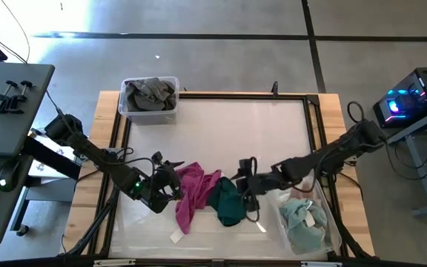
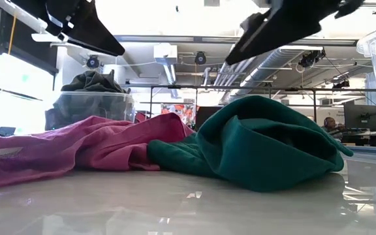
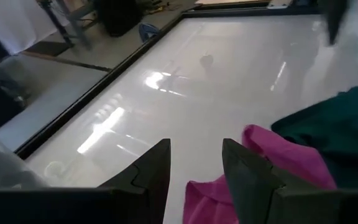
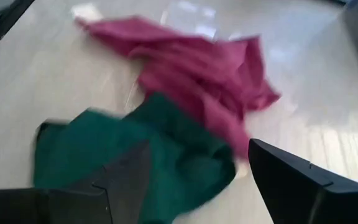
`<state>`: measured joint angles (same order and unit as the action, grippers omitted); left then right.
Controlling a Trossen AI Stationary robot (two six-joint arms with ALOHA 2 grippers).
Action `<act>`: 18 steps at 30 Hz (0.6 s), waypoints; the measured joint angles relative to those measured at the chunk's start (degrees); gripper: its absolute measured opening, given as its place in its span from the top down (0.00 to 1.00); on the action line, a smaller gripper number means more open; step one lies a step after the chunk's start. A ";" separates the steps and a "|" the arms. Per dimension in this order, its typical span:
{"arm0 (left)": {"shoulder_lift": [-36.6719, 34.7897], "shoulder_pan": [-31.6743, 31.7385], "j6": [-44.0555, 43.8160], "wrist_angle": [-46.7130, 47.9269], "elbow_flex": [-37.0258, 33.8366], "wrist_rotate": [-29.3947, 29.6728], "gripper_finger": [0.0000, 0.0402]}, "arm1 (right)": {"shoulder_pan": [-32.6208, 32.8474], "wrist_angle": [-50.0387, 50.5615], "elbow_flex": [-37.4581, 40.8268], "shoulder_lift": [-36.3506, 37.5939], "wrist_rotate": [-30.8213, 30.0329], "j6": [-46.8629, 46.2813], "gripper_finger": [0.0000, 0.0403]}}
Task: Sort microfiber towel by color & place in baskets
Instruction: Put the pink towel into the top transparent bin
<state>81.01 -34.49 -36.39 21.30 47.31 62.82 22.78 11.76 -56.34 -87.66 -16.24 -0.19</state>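
Observation:
The magenta towel lies [image 1: 210,194] against the green towel. My right gripper should wait while my left gripper moves the magenta towel out of the way into the small basket [image 1: 151,96].
A magenta towel [image 1: 195,191] and a dark green towel [image 1: 228,202] lie crumpled on the table near its near edge, touching each other. In the low view the green towel [image 2: 260,147] lies partly over the edge of the magenta towel [image 2: 77,147]. My left gripper [image 1: 170,178] is open just left of the magenta towel [image 3: 278,155] and touches nothing. My right gripper [image 1: 245,178] is open wide above the green towel [image 4: 166,162], clear of it. The small basket [image 1: 149,99] holds grey towels. The larger basket [image 1: 306,222] holds a pale teal towel.
The small basket sits at the table's far left corner, the larger one at the near right corner, right beside my right arm. A dark frame [image 1: 221,96] runs around the table's white surface. Bare surface spreads across the middle and far side [image 1: 228,133].

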 joint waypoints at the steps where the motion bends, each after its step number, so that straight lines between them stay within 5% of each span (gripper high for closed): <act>1: -0.01 0.03 1.06 -0.86 0.00 -0.64 0.67 | -0.98 -3.25 1.34 0.00 0.18 1.11 0.34; 9: 2.95 2.79 18.09 -10.66 0.00 -15.83 0.66 | -5.27 -20.02 5.18 0.00 0.02 3.67 0.34; 18: 14.97 12.64 17.56 -20.78 0.00 -36.32 0.47 | -2.79 -20.71 5.22 -0.11 0.19 1.76 0.34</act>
<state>95.98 -21.85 -18.83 0.52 47.31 26.50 19.99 -8.95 -51.11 -87.77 -16.05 1.57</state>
